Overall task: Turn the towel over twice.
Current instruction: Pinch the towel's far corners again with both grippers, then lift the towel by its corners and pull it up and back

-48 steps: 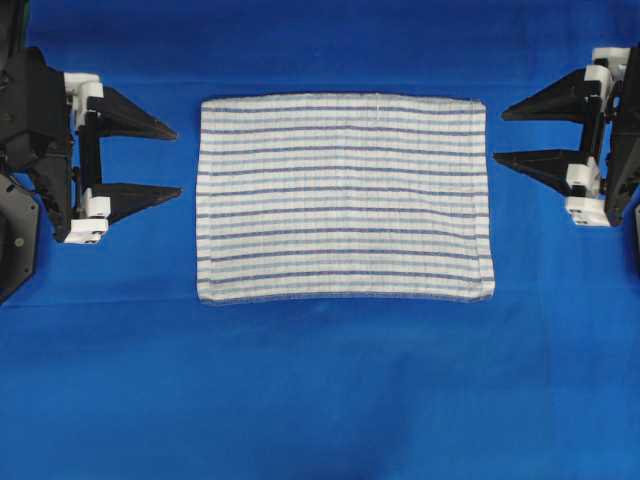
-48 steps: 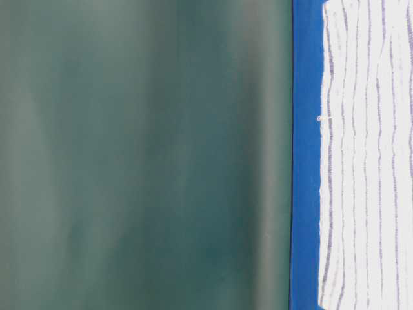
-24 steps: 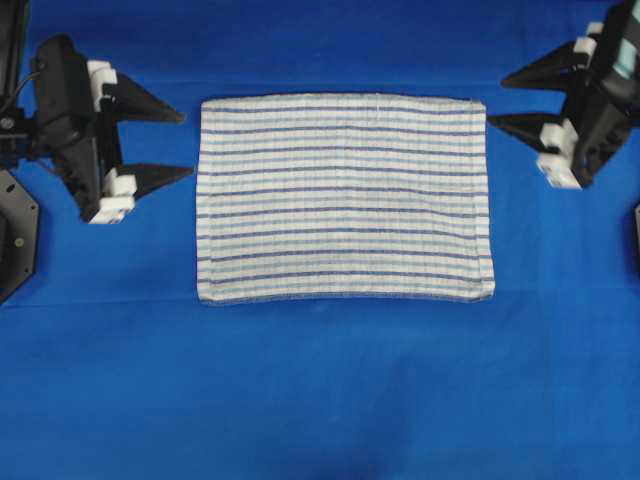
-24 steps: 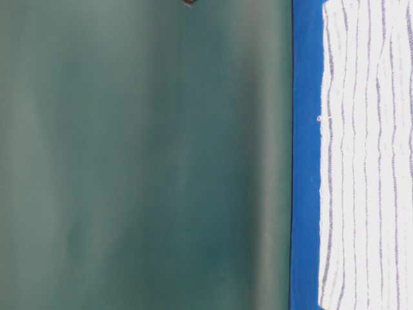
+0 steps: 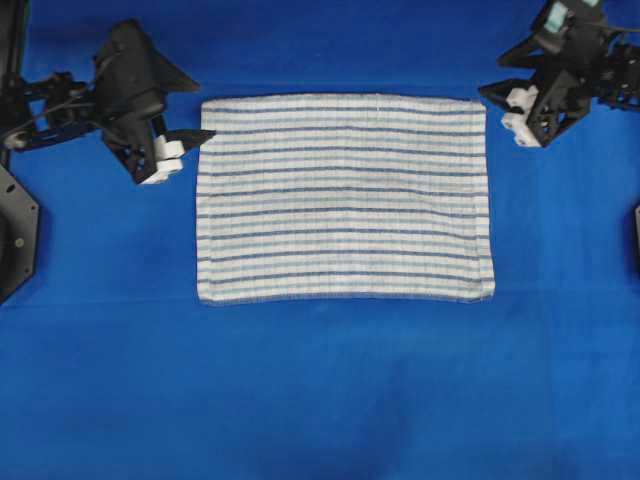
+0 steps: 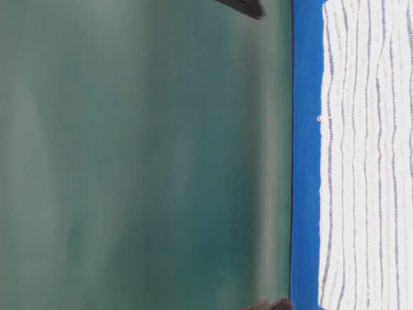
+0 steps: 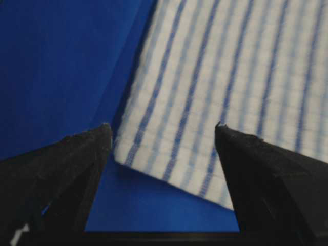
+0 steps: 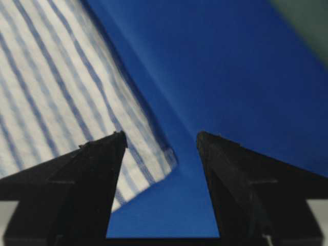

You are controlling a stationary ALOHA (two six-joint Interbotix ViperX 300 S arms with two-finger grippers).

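Observation:
The towel's near edge (image 5: pixel 345 296) rests loose on the blue sheet, so the towel will hang down like a limp curtain when the robot lifts the towel's far corners.
The towel (image 5: pixel 345 198), white with thin dark-blue and light-blue stripes, lies flat in the middle of the blue sheet. In the table-level view the towel (image 6: pixel 368 161) also lies flat. My left gripper (image 5: pixel 204 109) hovers open at its far left corner. In the left wrist view the gripper (image 7: pixel 163 128) straddles that corner of the towel (image 7: pixel 230 77), with nothing pinched. My right gripper (image 5: pixel 490 77) is open at the far right corner. In the right wrist view the gripper (image 8: pixel 161 136) has the corner of the towel (image 8: pixel 51 87) reaching in between its open fingers.
A plain blue sheet (image 5: pixel 320 400) covers the whole table, with wide bare room in front of the towel. A dark green backdrop (image 6: pixel 129 155) stands behind the table. Black arm bases sit at the left and right edges (image 5: pixel 15 230).
Both arms swung from beside the towel's short edges toward its far corners, tilting down. Both grippers stayed open. The towel has not moved.

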